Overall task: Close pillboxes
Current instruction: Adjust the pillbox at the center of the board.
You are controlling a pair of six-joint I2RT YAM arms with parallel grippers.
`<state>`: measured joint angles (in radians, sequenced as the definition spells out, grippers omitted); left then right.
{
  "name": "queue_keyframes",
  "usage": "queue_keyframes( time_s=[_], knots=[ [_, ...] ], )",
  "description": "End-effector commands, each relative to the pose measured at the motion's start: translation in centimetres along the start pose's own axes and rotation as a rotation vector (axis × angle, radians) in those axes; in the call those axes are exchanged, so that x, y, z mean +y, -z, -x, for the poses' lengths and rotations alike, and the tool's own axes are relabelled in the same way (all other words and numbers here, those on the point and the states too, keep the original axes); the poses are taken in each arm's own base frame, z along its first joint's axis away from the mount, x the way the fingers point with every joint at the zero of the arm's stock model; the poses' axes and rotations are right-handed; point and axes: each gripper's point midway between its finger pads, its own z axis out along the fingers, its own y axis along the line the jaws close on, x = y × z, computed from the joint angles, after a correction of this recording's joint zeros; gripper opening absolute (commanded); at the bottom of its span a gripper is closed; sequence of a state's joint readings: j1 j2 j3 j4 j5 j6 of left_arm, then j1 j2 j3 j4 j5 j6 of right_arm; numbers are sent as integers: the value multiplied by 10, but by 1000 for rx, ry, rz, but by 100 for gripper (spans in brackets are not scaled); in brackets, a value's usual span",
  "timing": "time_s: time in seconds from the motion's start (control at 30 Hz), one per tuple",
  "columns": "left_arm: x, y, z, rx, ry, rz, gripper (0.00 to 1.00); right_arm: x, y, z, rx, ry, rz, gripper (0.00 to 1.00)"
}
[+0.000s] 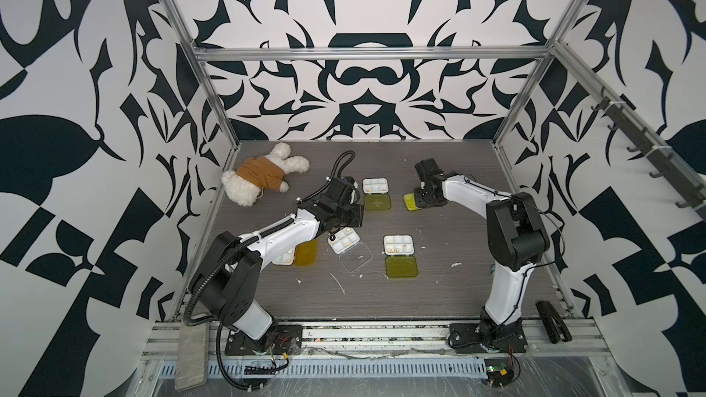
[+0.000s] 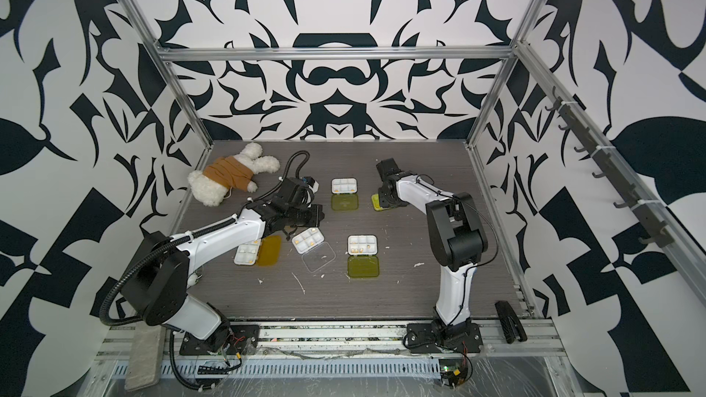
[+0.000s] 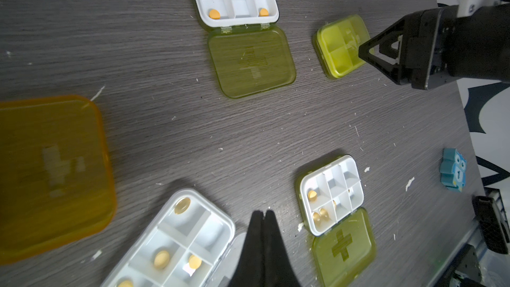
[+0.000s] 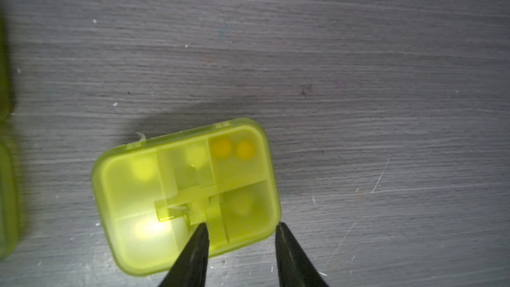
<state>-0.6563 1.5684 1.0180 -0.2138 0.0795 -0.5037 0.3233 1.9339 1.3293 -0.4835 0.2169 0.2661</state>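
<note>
I should turn the front pillbox [image 1: 414,255] with my right gripper until its lid faces that gripper before I close it, because the front yellow-green pillbox's lid [image 1: 401,267] points toward the table's front edge.
A closed yellow-green pillbox [image 4: 154,189] lies at the back right [image 1: 408,202]. My right gripper [image 4: 241,226] hangs open over its corner, one fingertip [image 3: 364,51] on the lid, the other past the edge. Two more yellow-green pillboxes lie open: one at the back [image 1: 376,185], one nearer the front [image 1: 398,244]. A clear-lidded pillbox [image 1: 344,241] and an amber one [image 1: 307,253] are open too, the amber tray partly under my left arm. My left gripper [image 3: 261,212] is shut and empty, between the clear pillbox [image 3: 176,241] and the front yellow-green one [image 3: 331,194].
A white plush bear in a brown shirt [image 1: 263,173] lies at the back left. A small blue owl toy [image 3: 454,172] sits near the right edge. A black part [image 1: 554,320] rests at the front right corner. White crumbs dot the grey tabletop [image 1: 439,299].
</note>
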Motion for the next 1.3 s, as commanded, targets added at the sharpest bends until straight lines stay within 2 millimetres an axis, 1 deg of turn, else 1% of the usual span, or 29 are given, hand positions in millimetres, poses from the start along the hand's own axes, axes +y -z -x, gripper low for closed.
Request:
queue_keyframes(
  time_s=[0.0, 0.07, 0.13, 0.2, 0.3, 0.37, 0.43, 0.47, 0.5, 0.53, 0.67, 0.73, 0.8, 0.83, 0.87, 0.9, 0.93, 1.0, 1.13, 1.27],
  knots=[
    [-2, -1, 0, 14, 3, -13, 4, -3, -16, -35, 102, 6, -14, 42],
    [-4, -3, -1, 21, 5, -27, 4, -3, -8, -28, 79, -4, -8, 42],
    [-7, -5, -1, 32, 8, -43, 5, 4, 7, -15, 49, -16, 42, 42],
    [-11, -8, -1, 45, 6, -62, 7, 4, 28, 4, -2, -26, 55, 43],
    [-19, -11, -2, 65, 9, -101, 11, 2, 58, 23, -63, -27, 62, 45],
    [-24, -13, -2, 78, 9, -123, 14, 1, 75, 27, -89, -25, 66, 46],
    [-29, -15, -5, 94, 5, -145, 16, 2, 90, 21, -104, -17, 75, 47],
    [-33, -17, -6, 102, -1, -157, 17, 4, 96, 13, -104, -8, 80, 47],
    [-38, -19, -8, 113, -8, -168, 17, 1, 101, 4, -112, -4, 51, 47],
    [-42, -20, -10, 120, -14, -174, 18, 2, 105, -7, -106, 4, 55, 47],
    [-52, -29, -18, 156, -25, -195, 19, 16, 119, -68, -59, 49, 81, 46],
    [-57, -34, -20, 170, -25, -205, 19, 23, 126, -101, -21, 82, 96, 42],
    [-60, -38, -22, 184, -26, -214, 19, 25, 130, -129, 12, 94, 100, 38],
    [-61, -40, -22, 186, -28, -214, 19, 27, 132, -143, 30, 91, 119, 33],
    [-63, -42, -22, 189, -30, -215, 20, 30, 134, -154, 48, 81, 142, 30],
    [-64, -44, -22, 194, -31, -216, 20, 38, 136, -168, 71, 84, 189, 28],
    [-64, -48, -23, 201, -31, -217, 20, 40, 138, -180, 84, 90, 200, 27],
    [-66, -55, -26, 221, -32, -214, 20, 39, 138, -198, 107, 86, 196, 27],
    [-67, -70, -35, 258, -37, -201, 20, 46, 136, -232, 165, 113, 223, 24],
    [-64, -84, -41, 283, -33, -186, 20, 52, 133, -250, 192, 151, 222, 27]
  ],
)
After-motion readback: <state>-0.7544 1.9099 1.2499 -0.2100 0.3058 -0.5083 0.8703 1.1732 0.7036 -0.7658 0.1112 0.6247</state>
